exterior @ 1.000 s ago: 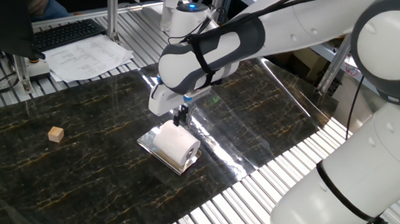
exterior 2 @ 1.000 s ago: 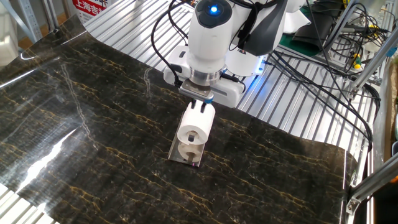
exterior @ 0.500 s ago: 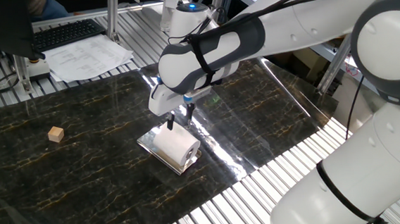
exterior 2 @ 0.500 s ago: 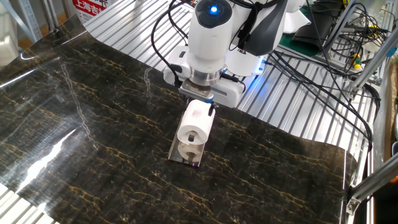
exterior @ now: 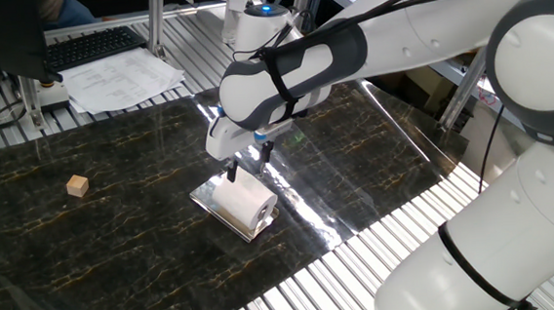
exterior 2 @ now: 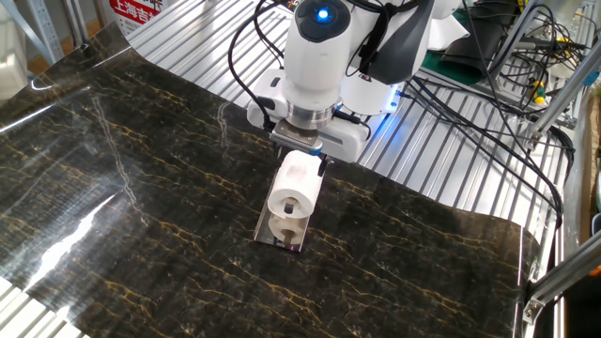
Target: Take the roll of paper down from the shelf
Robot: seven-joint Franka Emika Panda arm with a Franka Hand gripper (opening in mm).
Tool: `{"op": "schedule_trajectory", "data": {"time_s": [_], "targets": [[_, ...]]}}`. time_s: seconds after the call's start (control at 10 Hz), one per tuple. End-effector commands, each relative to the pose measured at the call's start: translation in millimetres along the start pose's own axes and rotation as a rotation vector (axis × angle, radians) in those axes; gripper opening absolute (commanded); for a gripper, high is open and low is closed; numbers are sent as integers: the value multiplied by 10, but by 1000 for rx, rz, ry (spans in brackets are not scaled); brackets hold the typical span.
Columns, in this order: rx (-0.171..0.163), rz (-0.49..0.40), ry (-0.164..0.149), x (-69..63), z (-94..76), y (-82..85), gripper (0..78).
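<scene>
I expect the roll to slide off lengthwise while the shelf stays in place when I pull the roll, because metal shows inside the roll's hollow core (exterior: 265,211).
The roll of paper (exterior: 246,202) is a white cylinder lying on its side on the shelf (exterior: 205,195), a low shiny metal plate on the dark marble table. In the other fixed view the roll (exterior 2: 296,183) shows its hollow core toward the camera, and the shelf (exterior 2: 282,237) mirrors it. My gripper (exterior: 249,164) hangs just above the roll's far end, open, with one finger on each side of the roll's top. It holds nothing. In the other fixed view the gripper (exterior 2: 302,153) is mostly hidden behind the roll.
A small tan wooden cube (exterior: 78,185) sits far left on the table. A clear glossy plastic sheet (exterior: 356,169) covers the table's right part. Papers (exterior: 120,80) and a keyboard (exterior: 93,46) lie beyond the back edge. Cables (exterior 2: 488,84) hang behind the arm.
The fingers, close together above the roll a second ago, have spread apart. The roll and the shelf have not moved.
</scene>
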State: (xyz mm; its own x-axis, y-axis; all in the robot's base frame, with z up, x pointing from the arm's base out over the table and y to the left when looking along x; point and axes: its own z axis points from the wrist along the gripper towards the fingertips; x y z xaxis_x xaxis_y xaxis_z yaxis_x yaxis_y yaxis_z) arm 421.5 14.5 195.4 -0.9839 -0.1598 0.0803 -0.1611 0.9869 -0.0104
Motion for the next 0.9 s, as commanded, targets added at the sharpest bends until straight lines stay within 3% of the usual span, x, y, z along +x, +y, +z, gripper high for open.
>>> {"op": "schedule_trajectory", "data": {"time_s": [0.1, 0.9], "targets": [[-2, -61, 0, -57, 218, 41, 774], [-1, -62, -4, -42, 327, 56, 774]]}}
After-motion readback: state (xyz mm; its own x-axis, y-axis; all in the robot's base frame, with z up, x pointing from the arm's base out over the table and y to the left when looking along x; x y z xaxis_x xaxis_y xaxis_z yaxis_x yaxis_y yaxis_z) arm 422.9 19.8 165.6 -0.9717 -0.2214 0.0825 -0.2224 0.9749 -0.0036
